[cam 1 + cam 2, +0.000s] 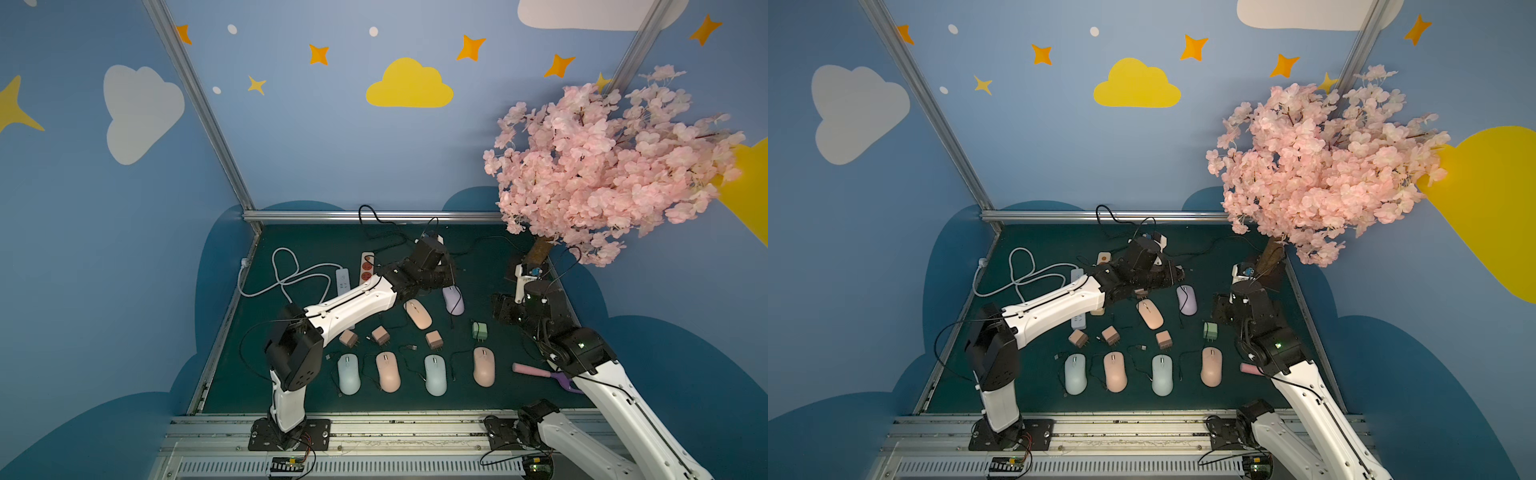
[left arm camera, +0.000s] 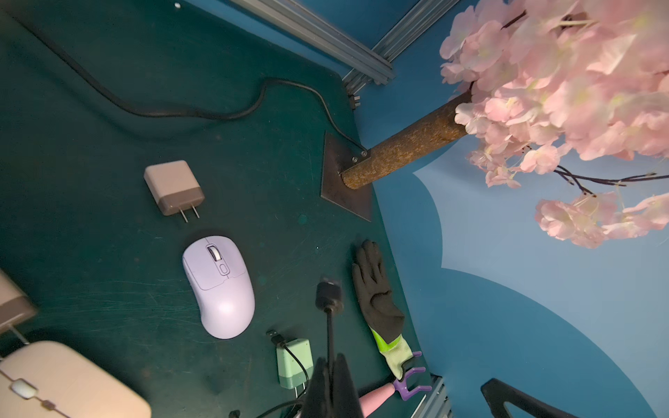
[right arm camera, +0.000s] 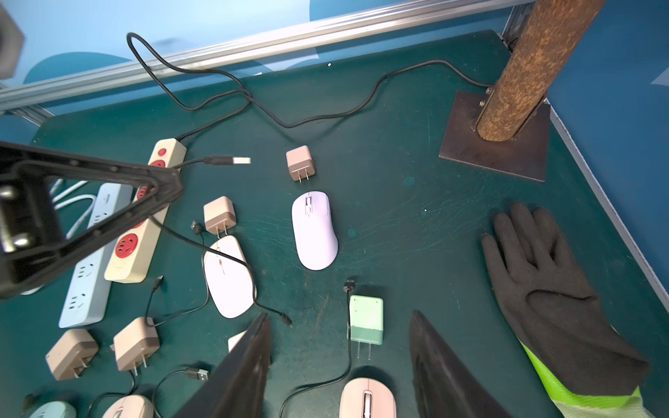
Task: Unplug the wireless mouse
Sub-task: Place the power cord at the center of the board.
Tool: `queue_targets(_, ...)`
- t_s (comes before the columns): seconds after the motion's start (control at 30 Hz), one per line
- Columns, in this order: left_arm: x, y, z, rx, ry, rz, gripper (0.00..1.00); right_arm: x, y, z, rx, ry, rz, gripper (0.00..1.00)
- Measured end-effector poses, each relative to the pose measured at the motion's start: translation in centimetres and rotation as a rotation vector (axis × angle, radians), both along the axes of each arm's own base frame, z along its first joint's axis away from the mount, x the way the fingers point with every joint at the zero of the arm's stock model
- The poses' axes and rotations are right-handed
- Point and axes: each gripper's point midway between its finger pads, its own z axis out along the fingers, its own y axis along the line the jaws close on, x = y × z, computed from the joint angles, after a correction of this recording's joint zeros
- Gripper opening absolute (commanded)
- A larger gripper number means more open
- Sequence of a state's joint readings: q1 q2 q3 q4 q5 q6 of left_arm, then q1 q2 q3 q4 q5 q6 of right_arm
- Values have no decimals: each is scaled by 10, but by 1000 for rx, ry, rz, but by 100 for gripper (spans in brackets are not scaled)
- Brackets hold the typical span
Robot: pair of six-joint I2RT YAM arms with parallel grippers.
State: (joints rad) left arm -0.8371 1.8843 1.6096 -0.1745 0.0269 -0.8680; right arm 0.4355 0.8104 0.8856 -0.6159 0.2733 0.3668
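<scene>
My left gripper is lowering the cable and should continue until the USB plug nears the mat (image 3: 268, 156): both ends of the black cable (image 3: 284, 319) are off mouse and charger.
My left gripper (image 2: 331, 358) is shut on a thin black cable, held above the green mat. The cable's USB plug (image 3: 228, 160) sticks out free in the air past the fingers, also seen as USB plug (image 2: 328, 295). Its other, small end (image 3: 286, 320) lies loose on the mat beside a flat pale pink mouse (image 3: 228, 277). A lilac mouse (image 2: 217, 286) (image 1: 453, 300) (image 1: 1186, 300) lies just below the left gripper (image 1: 446, 276) with no cable in it. My right gripper (image 3: 340, 318) (image 1: 500, 307) hovers open over a green charger (image 3: 365, 318).
A cream power strip (image 3: 144, 224) and a pale blue power strip (image 3: 90, 260) lie at the left. Several chargers and a front row of mice (image 1: 388, 372) with cables dot the mat. A black glove (image 3: 550, 289) and a blossom tree's trunk (image 3: 525, 72) fill the right side.
</scene>
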Motion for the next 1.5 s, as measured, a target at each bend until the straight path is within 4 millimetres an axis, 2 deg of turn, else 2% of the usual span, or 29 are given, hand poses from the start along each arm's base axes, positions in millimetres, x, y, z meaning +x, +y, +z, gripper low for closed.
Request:
queue_targets(0.2, 19, -5, -31, -5, 30, 31, 4, -1, 0, -2, -2, 5, 1, 60)
queue_targets(0.57, 71, 17, -94, 61, 42, 94, 4, -1, 3, -7, 3, 21, 17, 60)
queue_targets(0.73, 92, 19, -113, 98, 23, 79, 4, -1, 6, -12, 3, 37, 31, 60)
queue_targets(0.93, 109, 21, -127, 132, 4, 73, 4, -1, 10, -16, 7, 55, 46, 60)
queue_targets(1.23, 135, 26, -126, 138, -22, 108, 4, -1, 15, -21, 15, 75, 67, 60)
queue_targets(1.5, 153, 27, -149, 164, 5, 121, 8, -1, 17, -23, 22, 85, 79, 60)
